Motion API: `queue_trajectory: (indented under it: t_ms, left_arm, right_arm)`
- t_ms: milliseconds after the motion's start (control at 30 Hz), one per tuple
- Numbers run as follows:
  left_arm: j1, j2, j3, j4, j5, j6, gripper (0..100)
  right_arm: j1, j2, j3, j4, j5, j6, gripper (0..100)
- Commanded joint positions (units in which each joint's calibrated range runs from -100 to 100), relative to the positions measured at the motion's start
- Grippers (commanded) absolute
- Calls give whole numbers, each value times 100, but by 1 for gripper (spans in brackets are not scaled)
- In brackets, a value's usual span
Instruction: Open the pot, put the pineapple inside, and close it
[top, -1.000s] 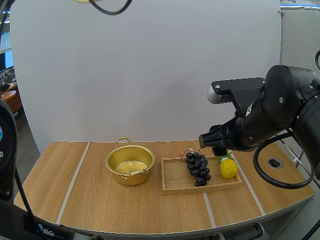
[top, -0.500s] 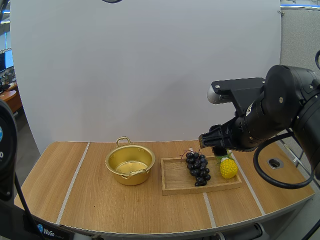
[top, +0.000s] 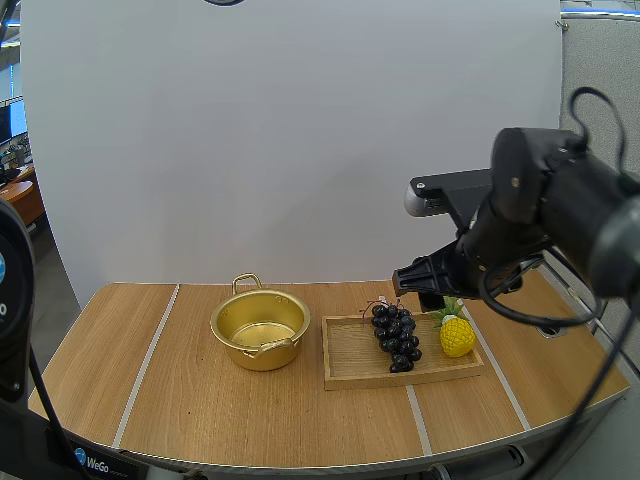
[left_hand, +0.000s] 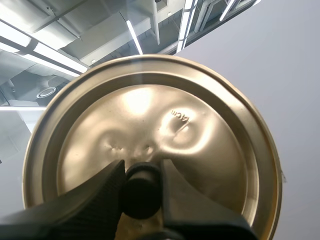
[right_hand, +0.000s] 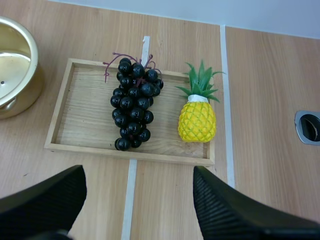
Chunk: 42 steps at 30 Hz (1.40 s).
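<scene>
The small yellow pineapple's length (top: 457, 336) is less than the golden pot's wide opening (top: 260, 318), so the pineapple will lie fully inside, with its top under the pot's rim, when the robot lowers it.
A golden pot (top: 260, 329) stands open on the table, left of a wooden tray (top: 352, 362). A small yellow pineapple (top: 456, 334) with a green crown lies at the tray's right end (right_hand: 198, 117). My right gripper (right_hand: 137, 197) hangs open above the tray, fingers wide apart; in the high view it (top: 428, 278) hovers just above the pineapple. My left gripper (left_hand: 141, 187) is shut on the black knob of the golden lid (left_hand: 150, 130), held up with its top side facing the camera.
A bunch of dark grapes (top: 396, 336) lies in the tray beside the pineapple (right_hand: 132, 104). A round metal grommet (right_hand: 310, 127) sits in the table right of the tray. Bare tabletop lies in front of the pot and at the left.
My right arm has swung, its bulk turning back and to the left, while the gripper stays over the pineapple. Pot, tray and fruit have not moved.
</scene>
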Motion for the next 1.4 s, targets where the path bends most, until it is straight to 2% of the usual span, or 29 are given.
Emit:
queue_trajectory:
  t_ms: [0,200,367,600,700,833,1367]
  left_arm:
    - [-6,-49,-54,69,-220,-29,0]
    - [-6,-49,-54,69,-220,-29,0]
    - [-6,-49,-54,69,-220,-29,0]
    - [-6,-49,-54,69,-220,-29,0]
    - [-6,-49,-54,69,-220,-29,0]
    - [-6,-49,-54,69,-220,-29,0]
    - [-6,-49,-54,69,-220,-29,0]
  right_arm:
    - [-26,317,-40,-57,-406,23,100]
    - [-303,909,-75,-57,-952,39,100]
    - [-563,1369,-402,-1,-1012,-264,100]
    - [-1004,1938,-762,618,-1012,-975,100]
    - [-1288,2239,-815,1115,-1030,-1534,100]
    - [-1609,2689,-815,1255,-1124,-2098,100]
    - [-1654,3712,-815,1464,-1757,-2775,100]
